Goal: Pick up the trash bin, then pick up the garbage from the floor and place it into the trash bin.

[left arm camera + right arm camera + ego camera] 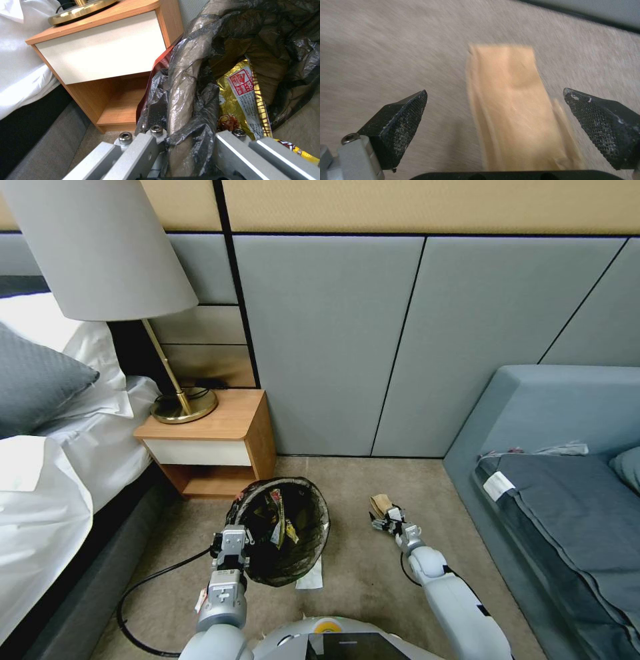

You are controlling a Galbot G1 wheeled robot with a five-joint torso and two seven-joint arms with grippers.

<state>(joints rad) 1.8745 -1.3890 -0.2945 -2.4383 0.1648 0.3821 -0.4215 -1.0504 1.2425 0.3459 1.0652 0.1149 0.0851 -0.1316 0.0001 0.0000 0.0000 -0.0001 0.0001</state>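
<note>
My gripper will pinch the middle of the brown paper bag [381,504] up into a fold when I squeeze and lift the bag, because it has loose side folds.
The trash bin [293,517], a round bucket lined with a black bag, is tipped so that its mouth faces me. My left gripper [232,543] is shut on its left rim [181,82], clamping bag and rim together. Yellow and red wrappers [238,97] lie inside the bin. To its right, a piece of garbage, a flat brown paper bag [516,105], lies on the carpet. My right gripper [385,521] hovers just over the brown paper bag [381,504], open, with one finger on each side of it. A white paper scrap [311,578] lies under the bin's near edge.
A wooden nightstand [220,437] with a brass lamp [183,407] stands just behind the bin, and the bed [47,473] is at the left. A grey-blue sofa [553,473] borders the carpet on the right. A black cable [143,587] loops on the floor at the near left.
</note>
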